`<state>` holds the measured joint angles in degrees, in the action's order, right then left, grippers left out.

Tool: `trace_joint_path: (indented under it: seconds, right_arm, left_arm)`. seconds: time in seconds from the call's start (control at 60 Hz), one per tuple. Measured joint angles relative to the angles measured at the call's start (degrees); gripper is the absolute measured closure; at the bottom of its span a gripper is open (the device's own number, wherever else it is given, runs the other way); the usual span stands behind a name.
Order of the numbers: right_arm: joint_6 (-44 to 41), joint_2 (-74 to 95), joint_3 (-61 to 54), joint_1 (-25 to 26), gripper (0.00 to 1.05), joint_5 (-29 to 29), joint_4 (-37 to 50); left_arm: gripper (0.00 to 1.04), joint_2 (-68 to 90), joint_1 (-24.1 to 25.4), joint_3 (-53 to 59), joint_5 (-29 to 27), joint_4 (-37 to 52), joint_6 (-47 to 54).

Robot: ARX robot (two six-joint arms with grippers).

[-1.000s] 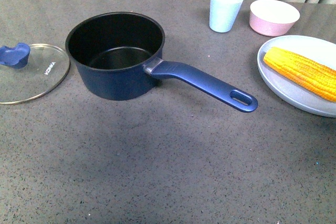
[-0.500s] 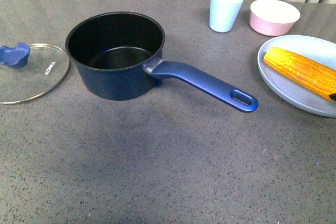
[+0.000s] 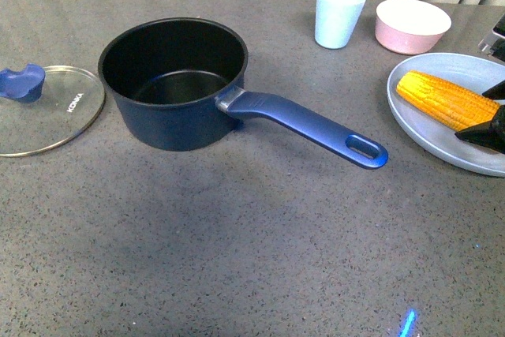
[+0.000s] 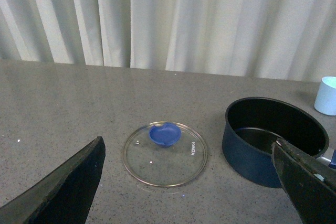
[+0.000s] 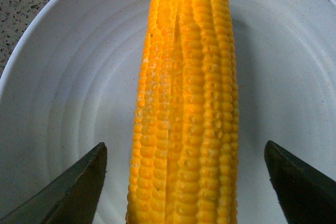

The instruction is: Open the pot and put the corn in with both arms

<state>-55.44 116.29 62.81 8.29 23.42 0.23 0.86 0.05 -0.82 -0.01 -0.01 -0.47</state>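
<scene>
My gripper will lower the corn, and the corn will fit inside the pot's rim, because the dark blue pot's opening (image 3: pixel 175 61) looks wider than the yellow corn (image 3: pixel 447 100) is long.
The dark blue pot (image 3: pixel 173 76) stands open on the grey table, its long handle (image 3: pixel 316 128) pointing right toward me. Its glass lid (image 3: pixel 43 108) with a blue knob lies flat to the pot's left. The yellow corn (image 3: pixel 446 100) lies on a pale grey plate (image 3: pixel 426 136) at the right. My right gripper (image 3: pixel 485 112) is open, its fingers on either side of the cob's near end. In the right wrist view the corn (image 5: pixel 186 103) runs between the two spread fingertips (image 5: pixel 79 187) without touching them. My left gripper (image 4: pixel 191 182) is open and empty above the table, facing the lid (image 4: pixel 165 153) and pot (image 4: pixel 273 135).
A light blue cup (image 3: pixel 339 13) and a pink bowl (image 3: pixel 412 25) stand behind the plate at the back right. A curtain hangs behind the table's far edge. The left arm does not show in the front view.
My right gripper has come in from the right edge of the front view and now straddles the corn's end. Pot, lid and corn have not moved.
</scene>
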Motion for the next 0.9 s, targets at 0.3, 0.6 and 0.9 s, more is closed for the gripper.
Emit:
trace_joint_path:
  seconds: [0.3, 0.6, 0.9]
  right_arm:
    - [4.5, -1.7, 0.3, -0.6, 0.72, 4.5, -1.5]
    - [16.4, -20.1, -1.9, -9.1, 0.86, 18.4, -1.4]
    - [24.3, -14.5, 3.5, -27.3, 0.9, 13.3, -1.1]
  left_arm:
    - [0.09, 0.0, 0.0, 0.0, 0.0, 0.0, 0.0]
    - [0.09, 0.0, 0.0, 0.0, 0.0, 0.0, 0.0]
    - [0.09, 0.0, 0.0, 0.0, 0.0, 0.0, 0.0]
